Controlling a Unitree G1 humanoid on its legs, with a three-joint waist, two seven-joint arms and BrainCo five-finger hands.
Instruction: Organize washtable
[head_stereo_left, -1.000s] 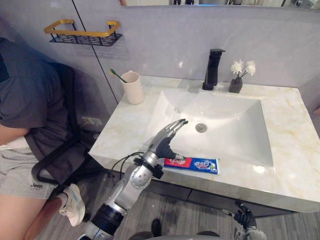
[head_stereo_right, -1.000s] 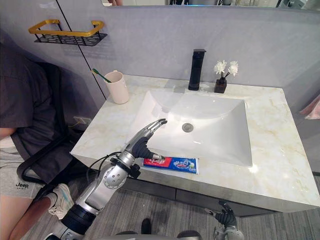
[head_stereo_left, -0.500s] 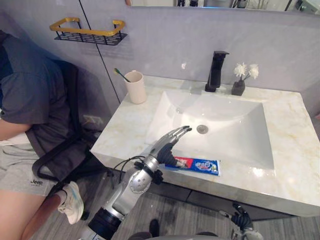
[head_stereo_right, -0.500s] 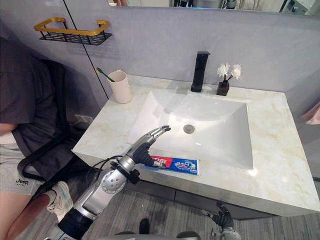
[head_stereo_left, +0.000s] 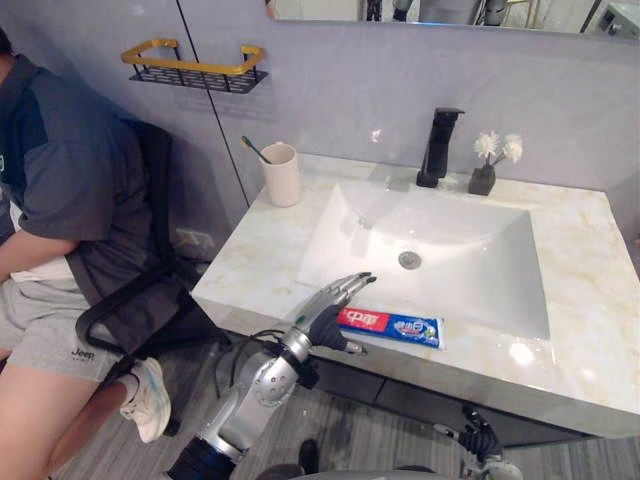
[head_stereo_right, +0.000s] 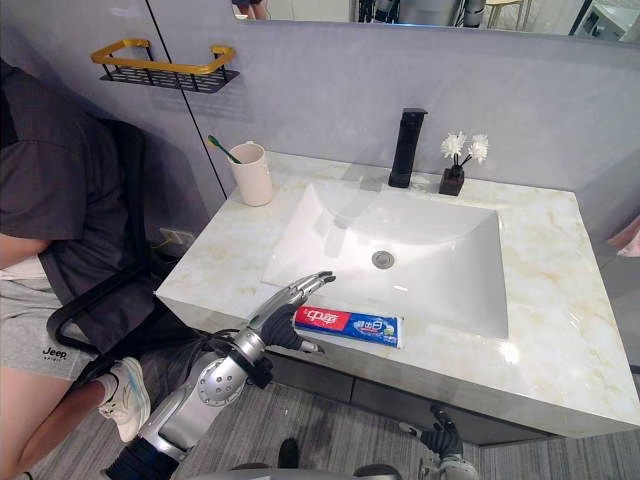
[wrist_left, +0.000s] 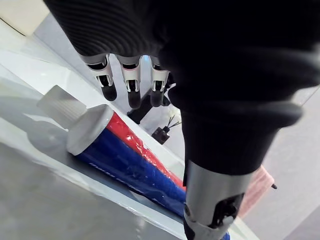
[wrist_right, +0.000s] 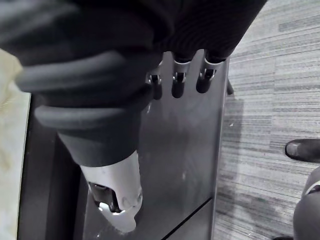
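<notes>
I expect the toothpaste tube to stay straight when I lift it by the capped end, because the toothpaste tube's rounded body (wrist_left: 125, 156) looks plump behind the white cap.
A red and blue toothpaste tube (head_stereo_left: 392, 326) with a white cap (wrist_left: 89, 129) lies flat on the marble counter's front strip (head_stereo_left: 260, 285), just before the sink basin (head_stereo_left: 470, 290). My left hand (head_stereo_left: 333, 307) hovers at the tube's cap end, open, with straight fingers (wrist_left: 133, 88) reaching over the cap toward the basin. Its thumb (wrist_left: 216, 200) stands beside the tube and nothing is gripped. A beige cup (head_stereo_left: 283, 174) holding a green toothbrush stands at the counter's back left. My right hand (head_stereo_right: 441, 437) hangs low in front of the cabinet, open, with relaxed fingers (wrist_right: 178, 84).
A black faucet (head_stereo_left: 440, 148) and a small dark vase of white flowers (head_stereo_left: 485, 176) stand behind the basin. A gold-rimmed wire shelf (head_stereo_left: 195, 66) hangs on the wall at the left. A person (head_stereo_left: 60, 200) sits on a black chair close to the counter's left end.
The camera has shifted. My left hand has dropped lower and back toward the counter's front edge, nearer the tube's cap. The tube has not moved.
</notes>
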